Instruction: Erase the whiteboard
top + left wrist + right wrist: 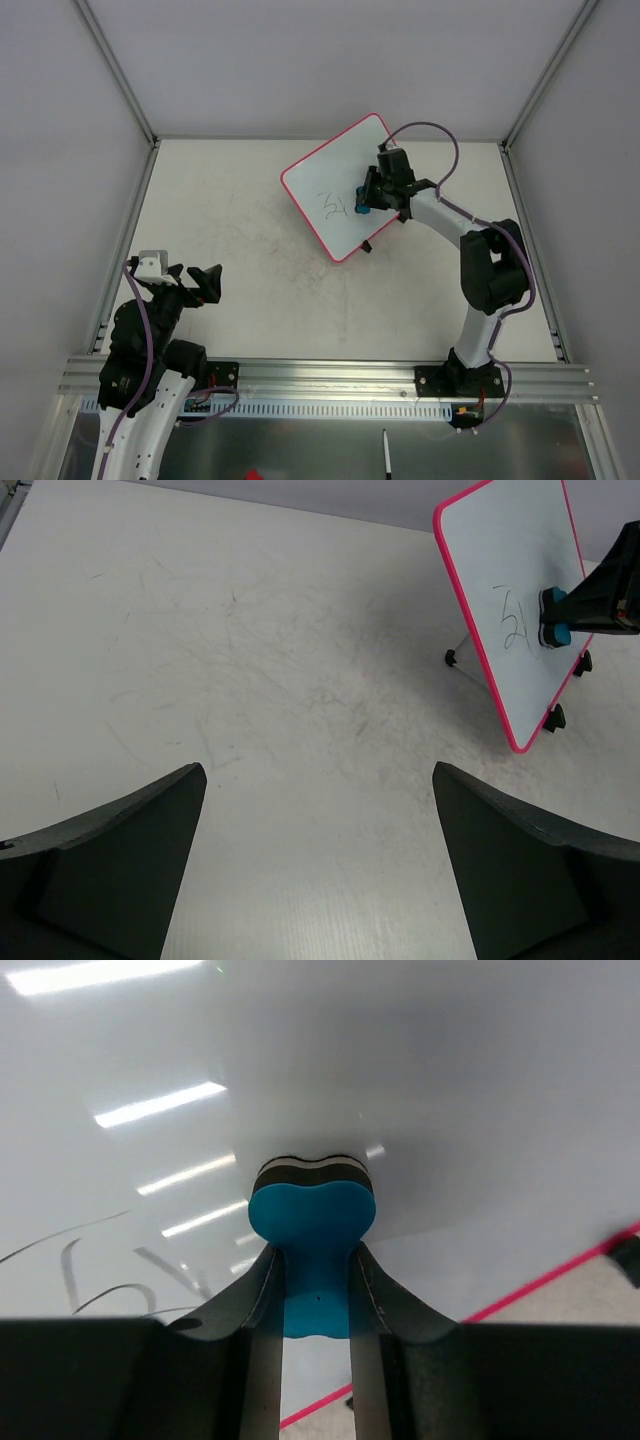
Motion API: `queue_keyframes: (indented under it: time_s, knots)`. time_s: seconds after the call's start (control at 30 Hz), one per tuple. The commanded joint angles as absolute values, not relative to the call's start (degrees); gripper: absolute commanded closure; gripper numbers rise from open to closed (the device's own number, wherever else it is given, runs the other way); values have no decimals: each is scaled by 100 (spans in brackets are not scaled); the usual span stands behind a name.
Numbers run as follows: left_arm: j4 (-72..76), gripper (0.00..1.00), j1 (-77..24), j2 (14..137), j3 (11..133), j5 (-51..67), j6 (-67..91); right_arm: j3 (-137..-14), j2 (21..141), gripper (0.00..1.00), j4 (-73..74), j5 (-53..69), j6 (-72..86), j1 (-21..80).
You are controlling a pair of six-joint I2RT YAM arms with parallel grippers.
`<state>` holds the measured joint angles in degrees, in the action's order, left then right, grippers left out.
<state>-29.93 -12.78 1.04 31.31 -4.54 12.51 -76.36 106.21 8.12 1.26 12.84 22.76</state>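
The eraser (361,207) is pressing on clean board between the dark handwriting and the pink-red rim, so the robot's right gripper should wipe the eraser back over the handwriting (333,206).
The whiteboard (335,175), white with a pink-red rim, stands tilted on the table at the back centre, with dark handwriting (335,206) on its lower part. My right gripper (366,194) is shut on a blue bone-shaped eraser (360,200) and presses it against the board just right of the writing. In the right wrist view the eraser (312,1230) sits between the fingers, its felt face on the board (450,1080), with marks (110,1280) to the left. The left wrist view shows the board (515,590) and eraser (553,615) far right. My left gripper (318,810) is open and empty.
The grey table top (240,240) is scuffed. Metal frame rails (125,240) run along the left and right sides and the near edge. Small black clips (553,718) and a thin wire stand (462,650) support the board. A pen (386,452) lies below the near rail.
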Motion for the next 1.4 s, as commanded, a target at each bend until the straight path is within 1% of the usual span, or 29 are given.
queue_keyframes:
  time_s: [0.0,0.27,0.47,0.63,0.73,0.9,1.07,1.17,1.37]
  knots:
    - [-2883,1,-1309,53,3129,-343,1116,-8128,10362,99,879,44,669,2891]
    - [-2883,1,-1301,53,3129,-334,1125,-9007,10634,99,1283,-448,106,3708]
    - [-2883,1,-1301,44,3129,-343,1116,-9421,10889,99,1582,-554,114,3832]
    - [-2883,1,-1301,44,3129,-334,1116,-9404,10995,99,1731,-694,132,3841]
    - [-2883,1,-1310,44,3129,-325,1116,-9247,11004,99,1731,-738,114,3850]
    - [-2883,1,-1301,44,3120,-334,1116,-8922,10969,99,1819,-1230,272,3718]
    - [-2883,1,-1301,44,3120,-325,1116,-8123,10679,100,1802,-1169,1054,3104]
    - [-2883,1,-1310,44,3120,-316,1107,-7806,10573,100,1706,-907,1344,2753]
    - [-2883,1,-1310,35,3120,-290,1099,-7067,10292,100,1258,-774,1441,2628]
